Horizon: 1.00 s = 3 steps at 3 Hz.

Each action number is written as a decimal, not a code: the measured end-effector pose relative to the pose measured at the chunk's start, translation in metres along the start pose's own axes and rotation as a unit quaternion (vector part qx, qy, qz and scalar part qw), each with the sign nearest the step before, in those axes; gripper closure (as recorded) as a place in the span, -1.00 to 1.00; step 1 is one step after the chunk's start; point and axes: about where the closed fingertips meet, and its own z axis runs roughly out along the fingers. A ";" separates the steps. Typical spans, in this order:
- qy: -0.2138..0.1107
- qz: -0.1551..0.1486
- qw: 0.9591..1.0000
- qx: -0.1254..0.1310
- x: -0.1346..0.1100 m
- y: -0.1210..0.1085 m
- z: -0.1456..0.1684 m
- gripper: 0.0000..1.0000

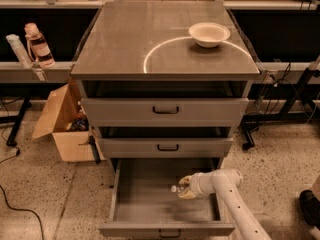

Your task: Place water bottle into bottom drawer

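The water bottle (179, 189) is level above the clear inside of the bottom drawer. My gripper should keep lowering it and let it go on the drawer's bottom (187, 205).
The bottom drawer (145, 204) is pulled out, with a plain grey floor and a small dark handle on its front. My gripper (183, 187) reaches into it from the right, over the right half of the drawer floor. It is shut on the water bottle (176, 188). Only the bottle's white cap and a bit of clear plastic stick out to the left of the fingers. The bottle is held roughly level, just above the drawer floor. My white arm (225, 184) comes in over the drawer's right wall.
A white bowl (209, 34) sits on the cabinet top (150, 39). The two upper drawers (165, 110) stick out slightly. A pink-capped bottle (37, 45) stands on the left shelf. An open cardboard box (62, 124) lies on the floor to the left. Cables trail at right.
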 end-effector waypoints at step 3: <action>0.024 0.030 0.999 -0.019 0.036 0.007 0.038 1.00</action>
